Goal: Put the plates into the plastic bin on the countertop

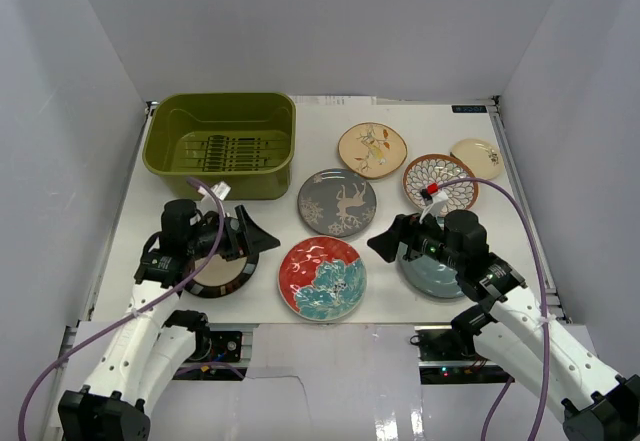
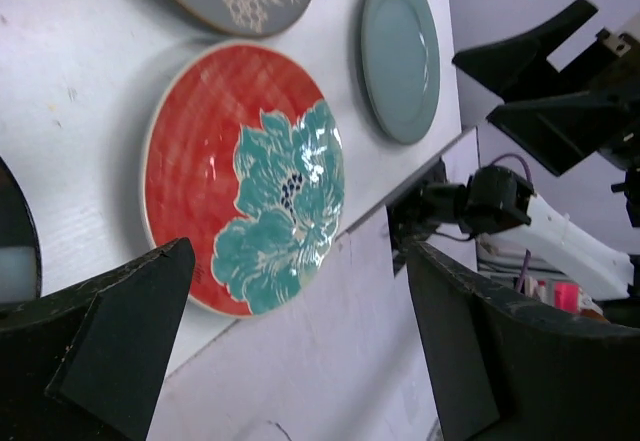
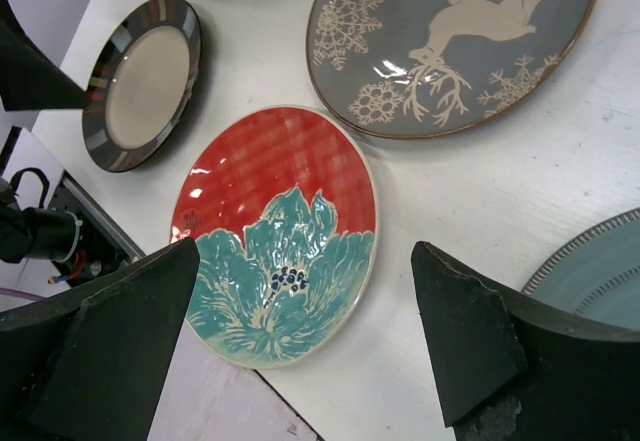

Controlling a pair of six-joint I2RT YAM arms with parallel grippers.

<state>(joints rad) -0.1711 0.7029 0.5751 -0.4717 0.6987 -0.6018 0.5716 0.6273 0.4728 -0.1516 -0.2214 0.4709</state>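
The red plate's rim (image 1: 281,279) faces my open left gripper, clear of the dark-rimmed plate. I should keep lowering toward the red plate's rim until my fingers are on both sides of it.
The olive-green plastic bin (image 1: 222,183) stands empty at the back left of the white countertop (image 1: 300,176). On the countertop lie a red plate with a teal flower (image 1: 322,278) (image 2: 220,151) (image 3: 270,191), a grey plate (image 1: 337,202) (image 3: 450,41), a tan floral plate (image 1: 372,150), a lattice plate (image 1: 440,181), a small cream plate (image 1: 476,158), a pale blue plate (image 1: 430,273) (image 2: 400,51) and a dark-rimmed cream plate (image 1: 218,275) (image 3: 140,81). My left gripper (image 1: 258,239) (image 2: 300,251) hovers open over the dark-rimmed plate. Over the pale blue plate my right gripper (image 1: 385,241) (image 3: 305,251) is open too. Both point at the red plate.
White walls enclose the countertop on three sides. Its front edge runs just below the red plate, with the arm bases (image 1: 210,346) beyond it. A purple cable (image 1: 520,216) loops off the right arm.
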